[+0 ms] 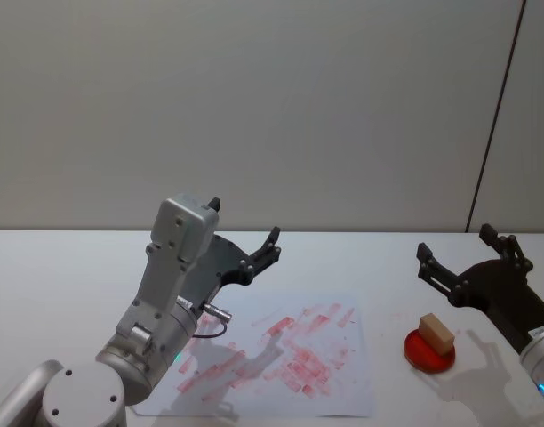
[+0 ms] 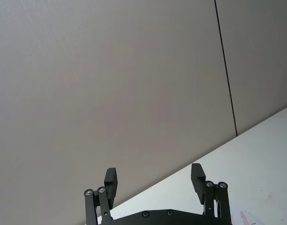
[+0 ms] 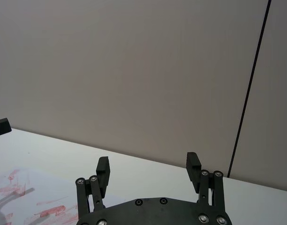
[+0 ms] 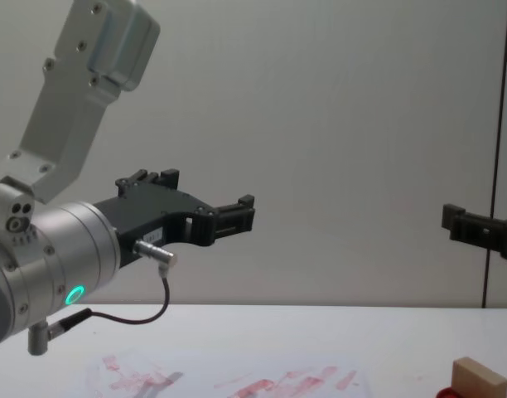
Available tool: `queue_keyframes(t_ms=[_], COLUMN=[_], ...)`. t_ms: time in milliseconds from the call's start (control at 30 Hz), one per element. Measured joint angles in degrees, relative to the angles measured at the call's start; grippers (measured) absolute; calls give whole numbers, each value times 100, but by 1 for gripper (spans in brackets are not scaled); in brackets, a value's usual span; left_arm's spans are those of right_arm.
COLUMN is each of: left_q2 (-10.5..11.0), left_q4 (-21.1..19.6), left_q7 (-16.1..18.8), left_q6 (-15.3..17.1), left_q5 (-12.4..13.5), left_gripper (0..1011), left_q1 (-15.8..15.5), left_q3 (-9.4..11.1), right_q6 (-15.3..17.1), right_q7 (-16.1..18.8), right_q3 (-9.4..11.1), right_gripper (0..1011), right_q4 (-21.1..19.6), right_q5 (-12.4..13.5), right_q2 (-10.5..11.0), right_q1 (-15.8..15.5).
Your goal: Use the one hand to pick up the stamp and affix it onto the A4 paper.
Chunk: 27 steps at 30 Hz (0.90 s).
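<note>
I expect the stamp (image 4: 479, 380) to come free and leave the red ink pad (image 4: 446, 393) behind when I lift, because the stamp just stands upright on the ink pad.
The stamp (image 1: 436, 332), a small pale wooden block, stands on a round red ink pad (image 1: 423, 354) at the right of the table; the chest view shows the stamp (image 4: 480, 381) at its lower right. My right gripper (image 1: 455, 242) hovers open above and just behind it, holding nothing; its wrist view shows the same open gripper (image 3: 148, 161). The A4 paper (image 1: 343, 391), white with smeared red prints, lies flat in the middle. My left gripper (image 1: 245, 222) is raised over the paper's far left corner, open and empty, with a green ring light and a cable on its wrist.
The white table (image 1: 59, 267) runs back to a plain grey wall (image 1: 254, 107) with a dark vertical seam on the right. The left arm's bulky grey body (image 1: 165, 294) overhangs the paper's left side. Bare tabletop lies between paper and ink pad.
</note>
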Motion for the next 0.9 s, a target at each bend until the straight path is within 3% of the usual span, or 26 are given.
queue_keyframes(t_ms=[900], left_q2=[0], left_q4=[0], left_q7=[0], left_q6=[0], left_q5=[0], left_gripper=[1002], left_q1=[0], left_q3=[0], right_q6=[1], right_q7=[2], right_q3=[0], right_gripper=[1001], right_q4=[2], right_q5=[-3], right_q2=[0], right_q1=[1])
